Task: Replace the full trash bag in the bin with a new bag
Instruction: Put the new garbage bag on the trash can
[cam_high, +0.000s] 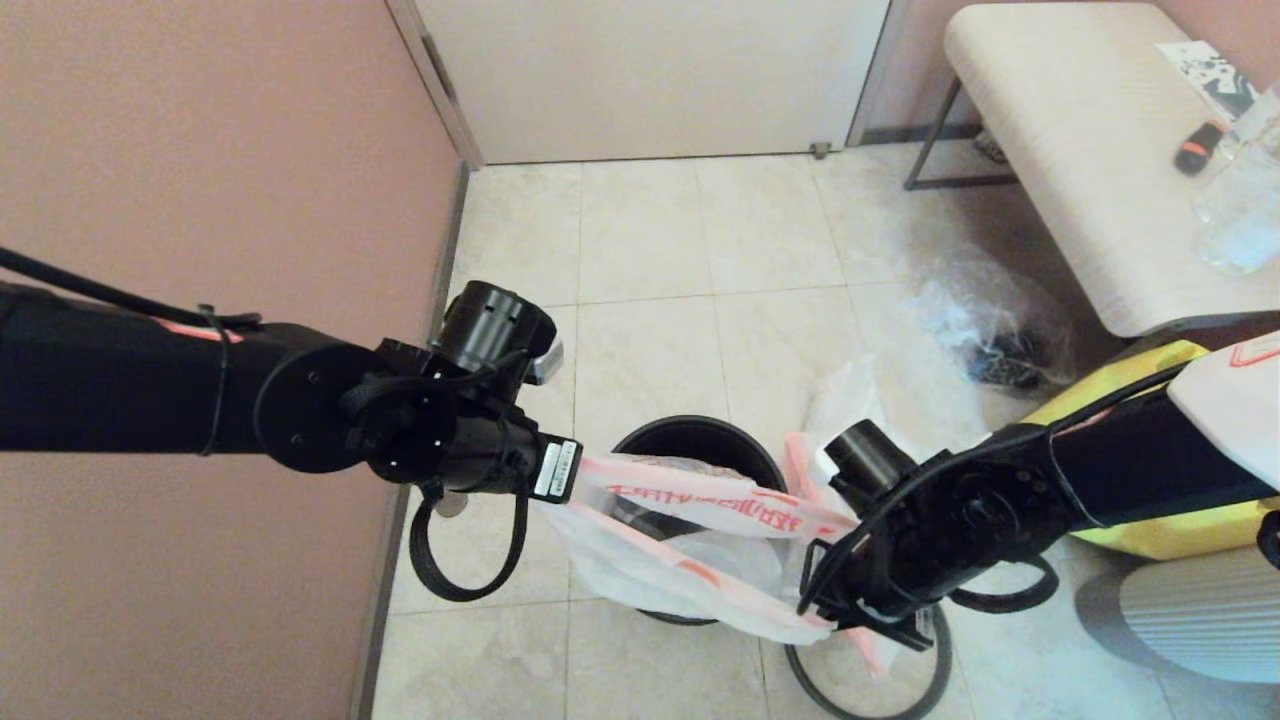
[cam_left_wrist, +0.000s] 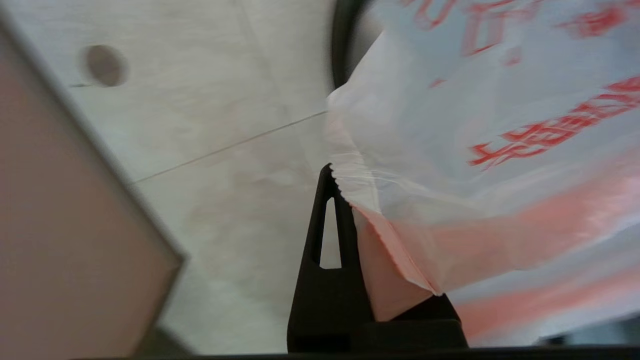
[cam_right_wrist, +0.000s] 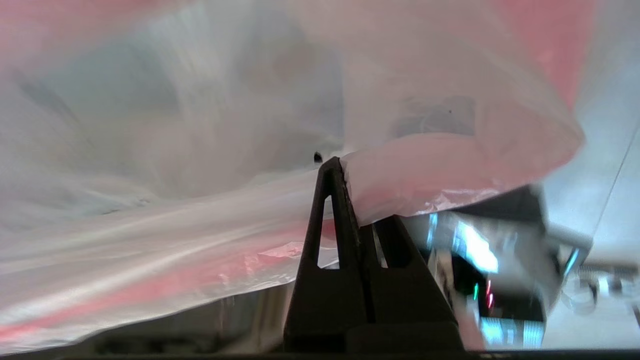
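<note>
The white bag's opening (cam_high: 690, 526) is stretched tight and narrow above the bin. My left gripper should loosen it and bring its edge down by the bin's front rim (cam_high: 678, 619).
The black round bin (cam_high: 700, 432) stands on the tiled floor between my two arms. Above its mouth a white bag with red print (cam_high: 700, 500) is stretched, hiding most of the inside. At the bin's left side my left gripper (cam_high: 572, 490) is shut on one edge of this bag (cam_left_wrist: 475, 150), with the film pinched at its fingers (cam_left_wrist: 330, 225). My right gripper (cam_high: 825, 615), at the bin's front right, is shut on the opposite edge (cam_right_wrist: 440, 165). A thin dark hoop (cam_high: 812, 692) lies on the floor under the right gripper.
A crumpled clear bag with dark contents (cam_high: 985, 335) lies on the floor by a pale bench (cam_high: 1080, 150). A yellow shopping bag (cam_high: 1150, 375) sits behind my right arm. The pink wall (cam_high: 200, 150) runs close along the left, and a closed door (cam_high: 650, 70) is at the back.
</note>
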